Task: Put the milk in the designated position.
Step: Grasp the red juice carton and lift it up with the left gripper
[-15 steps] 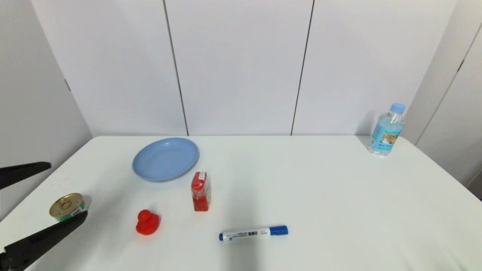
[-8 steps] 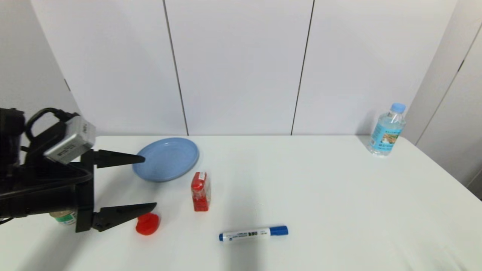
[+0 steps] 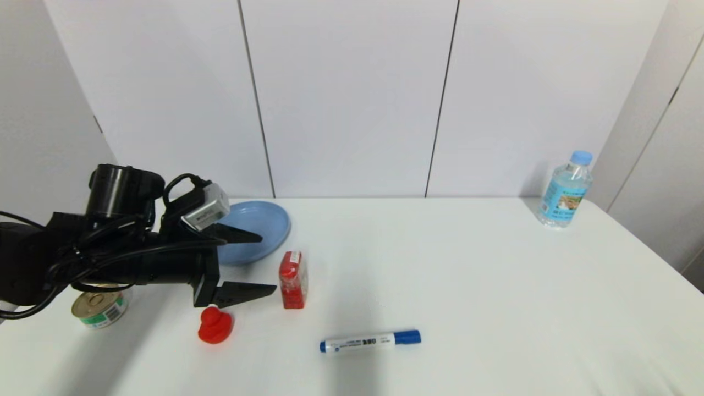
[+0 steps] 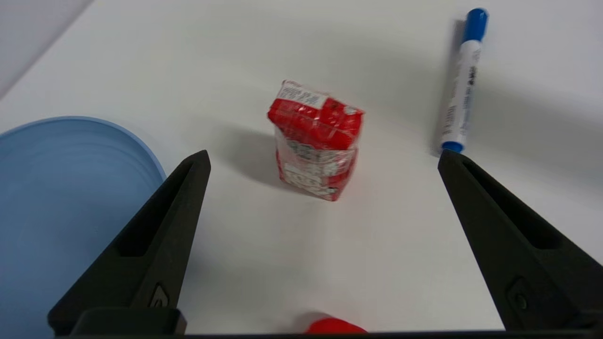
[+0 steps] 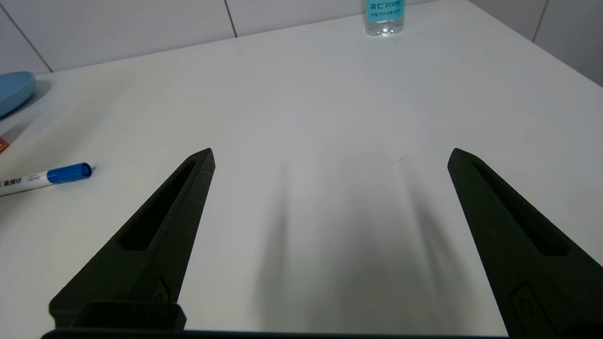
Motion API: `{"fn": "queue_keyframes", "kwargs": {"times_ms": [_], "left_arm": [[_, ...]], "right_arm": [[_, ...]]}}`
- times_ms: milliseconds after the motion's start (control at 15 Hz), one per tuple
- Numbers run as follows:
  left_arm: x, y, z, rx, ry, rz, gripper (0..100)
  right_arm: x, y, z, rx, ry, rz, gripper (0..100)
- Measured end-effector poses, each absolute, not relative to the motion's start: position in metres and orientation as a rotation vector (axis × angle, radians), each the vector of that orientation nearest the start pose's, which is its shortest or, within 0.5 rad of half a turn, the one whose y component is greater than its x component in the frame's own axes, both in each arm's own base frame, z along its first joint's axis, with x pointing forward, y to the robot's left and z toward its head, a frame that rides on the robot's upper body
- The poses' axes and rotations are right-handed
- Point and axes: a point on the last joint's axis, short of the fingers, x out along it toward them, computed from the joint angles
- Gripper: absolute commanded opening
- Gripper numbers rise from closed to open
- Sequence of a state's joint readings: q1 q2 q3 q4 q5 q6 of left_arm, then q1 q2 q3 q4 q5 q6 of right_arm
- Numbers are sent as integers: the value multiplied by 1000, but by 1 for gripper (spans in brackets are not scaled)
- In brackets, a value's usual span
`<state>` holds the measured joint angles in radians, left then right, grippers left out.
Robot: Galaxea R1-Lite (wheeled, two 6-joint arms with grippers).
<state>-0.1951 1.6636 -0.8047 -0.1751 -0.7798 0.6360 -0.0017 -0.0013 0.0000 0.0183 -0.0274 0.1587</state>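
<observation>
I expect the milk carton (image 3: 293, 280) to cave in at its middle between my fingers when I lift it, because its wrinkled sides (image 4: 316, 161) look creased and crumpled.
The milk (image 3: 292, 279), a small red carton with a white patch on top, stands upright on the white table (image 3: 495, 286), just right of the blue plate (image 3: 264, 223). My left gripper (image 3: 268, 263) hovers open a short way left of the carton, its fingers pointing at it. Seen from the left wrist, the milk (image 4: 316, 139) stands ahead of the open left gripper (image 4: 322, 157), clear of both fingers. My right gripper (image 5: 330, 155) is open over bare table; the head view does not show it.
A red rubber duck (image 3: 215, 324) sits below the left gripper. A tin can (image 3: 99, 309) stands at the table's left edge, under the arm. A blue-capped marker (image 3: 370, 340) lies near the front. A clear water bottle (image 3: 565, 190) stands at the far right corner.
My left arm has swung in from the left edge and travelled right across the table, bringing its open fingers close to the milk. The carton and other objects have not moved.
</observation>
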Motion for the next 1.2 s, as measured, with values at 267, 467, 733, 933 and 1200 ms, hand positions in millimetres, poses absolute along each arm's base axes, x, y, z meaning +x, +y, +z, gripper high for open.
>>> {"fn": "queue_keyframes", "kwargs": {"times_ms": [267, 467, 733, 933, 1200], "left_arm": [[291, -76, 132, 337, 414, -1124, 100], [308, -83, 121, 330, 431, -1143, 100], [319, -97, 108, 315, 451, -1193, 100], [321, -103, 101, 311, 469, -1215, 100], [321, -104, 98, 305, 481, -1219, 0]], "right_arm": [[-23, -1, 74, 158, 15, -30, 100], [-23, -1, 74, 158, 15, -31, 100], [-23, -1, 74, 158, 15, -31, 100], [-23, -1, 74, 159, 15, -30, 100], [-23, -1, 74, 158, 15, -31, 100]]}}
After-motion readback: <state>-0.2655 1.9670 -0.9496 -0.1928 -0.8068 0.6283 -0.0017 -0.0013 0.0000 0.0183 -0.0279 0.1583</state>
